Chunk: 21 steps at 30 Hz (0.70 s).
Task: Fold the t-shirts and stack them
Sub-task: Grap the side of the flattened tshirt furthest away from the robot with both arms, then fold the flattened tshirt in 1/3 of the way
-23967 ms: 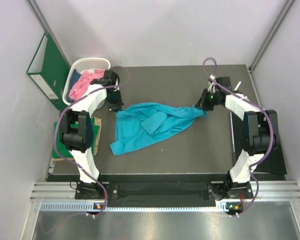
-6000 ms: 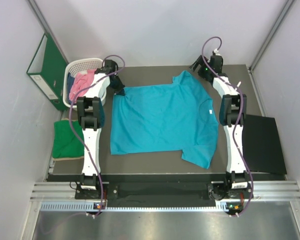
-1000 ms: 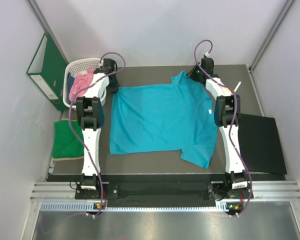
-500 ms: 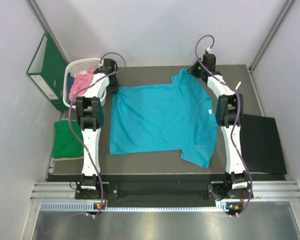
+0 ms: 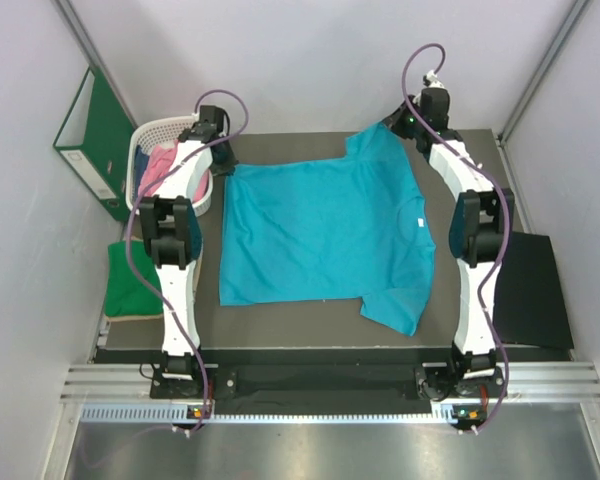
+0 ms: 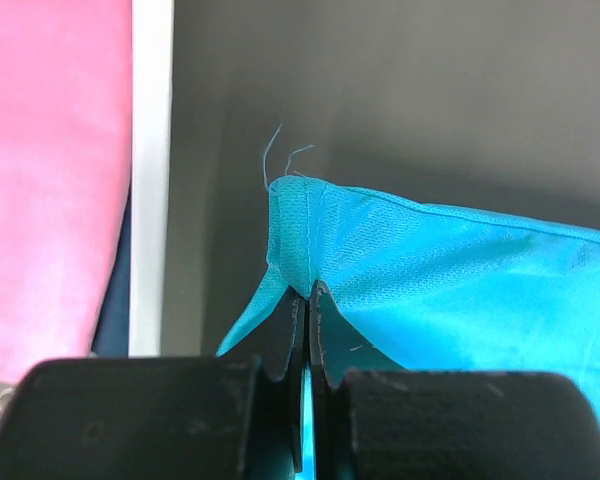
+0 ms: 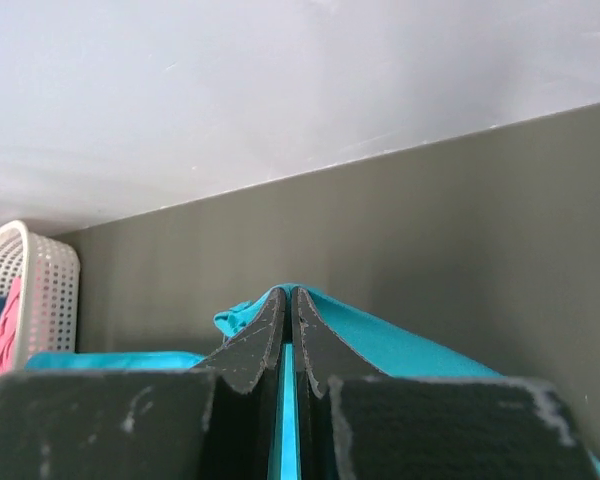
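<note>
The robot's grippers hold both ends of the t-shirt's far edge, so the left gripper goes on folding the t-shirt's hem corner over the flat cloth until the corner lies there.
A teal-blue t-shirt lies spread flat on the dark table, with one sleeve hanging toward the near edge. My left gripper is shut on its far left hem corner, next to the basket. At the far right, my right gripper is shut on the sleeve and holds it a little above the table. In the wrist views, teal cloth shows pinched between the left gripper and the right gripper. A folded green t-shirt lies on the table's left end. A pink t-shirt sits in the basket.
The white lattice basket stands at the far left corner, and a green ring binder leans on the left wall. A black mat lies at the table's right. Grey walls close in on the far side.
Both grippers have pulled back toward the far wall with the shirt's far edge. The right one also moved upward, stretching the sleeve out; the shirt now lies flatter.
</note>
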Each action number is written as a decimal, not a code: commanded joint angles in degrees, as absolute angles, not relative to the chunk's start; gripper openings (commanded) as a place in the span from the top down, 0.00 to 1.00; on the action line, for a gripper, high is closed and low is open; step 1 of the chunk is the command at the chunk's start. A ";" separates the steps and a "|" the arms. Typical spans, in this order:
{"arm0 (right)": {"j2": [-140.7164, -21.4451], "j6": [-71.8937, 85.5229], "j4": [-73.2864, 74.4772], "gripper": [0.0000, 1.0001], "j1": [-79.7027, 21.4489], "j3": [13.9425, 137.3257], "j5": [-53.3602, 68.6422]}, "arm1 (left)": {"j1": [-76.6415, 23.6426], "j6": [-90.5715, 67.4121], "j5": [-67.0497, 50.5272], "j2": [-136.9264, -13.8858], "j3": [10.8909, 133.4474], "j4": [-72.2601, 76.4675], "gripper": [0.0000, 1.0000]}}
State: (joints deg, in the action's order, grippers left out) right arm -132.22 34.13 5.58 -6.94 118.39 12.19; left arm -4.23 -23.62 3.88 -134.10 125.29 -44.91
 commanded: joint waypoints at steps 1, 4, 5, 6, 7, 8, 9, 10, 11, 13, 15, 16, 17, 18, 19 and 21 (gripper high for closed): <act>-122.80 32.08 5.01 1.00 -6.50 111.81 12.83 | -4.39 -22.59 2.73 -128.59 121.57 -44.12 1.00; -118.49 31.73 6.15 1.00 -6.42 106.89 13.45 | -4.31 -22.59 2.55 -126.39 118.32 -44.21 1.00; -117.43 31.64 6.67 1.00 -6.42 105.74 13.62 | -4.39 -22.59 2.11 -125.95 117.52 -44.30 1.00; -115.16 31.29 7.72 1.00 -6.42 103.21 13.88 | -4.39 -22.59 2.02 -125.25 116.99 -44.64 1.00; -114.18 31.12 8.17 1.00 -6.42 102.05 14.15 | -4.39 -22.59 1.93 -124.81 116.03 -44.91 1.00; -113.04 30.77 8.78 1.00 -6.42 100.82 14.32 | -4.39 -22.67 1.76 -124.46 115.58 -45.26 1.00; -110.77 30.41 10.01 1.00 -6.42 98.55 14.41 | -4.39 -22.68 1.41 -123.76 114.71 -45.61 1.00; -109.61 30.15 10.80 1.00 -6.42 97.48 14.41 | -4.39 -22.68 1.23 -123.40 114.26 -45.96 1.00; -108.47 29.45 11.94 1.00 -6.42 96.60 14.33 | -4.39 -22.68 1.14 -123.14 113.74 -46.23 1.00; -105.74 28.74 15.18 1.00 -6.42 94.31 14.15 | -4.48 -22.85 1.06 -122.17 112.59 -47.28 1.00; -103.38 28.21 17.13 1.00 -6.42 91.95 13.97 | -4.48 -23.03 0.36 -121.91 112.24 -48.86 1.00; -102.75 28.21 19.14 1.00 -6.50 91.15 13.80 | -4.48 -23.11 0.26 -121.90 111.89 -50.26 1.00; -101.87 28.30 19.94 1.00 -6.42 90.27 13.80 | -4.48 -23.29 0.26 -121.99 111.62 -51.14 1.00; -100.39 28.30 21.00 1.00 -6.50 88.52 13.71 | -4.48 -23.64 -1.65 -121.82 110.58 -51.94 1.00; -98.89 28.74 22.22 1.00 -6.42 86.68 13.45 | -4.40 -23.99 -2.19 -121.29 108.83 -52.20 1.00; -96.61 29.53 24.34 1.00 -6.42 84.48 13.19 | -4.57 -24.34 -2.72 -119.80 105.93 -51.77 1.00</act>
State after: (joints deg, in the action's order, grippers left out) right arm -102.28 29.58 19.09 -6.61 87.90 13.56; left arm -4.27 -23.62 -0.45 -124.92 110.34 -49.34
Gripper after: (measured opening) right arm 0.010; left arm 0.017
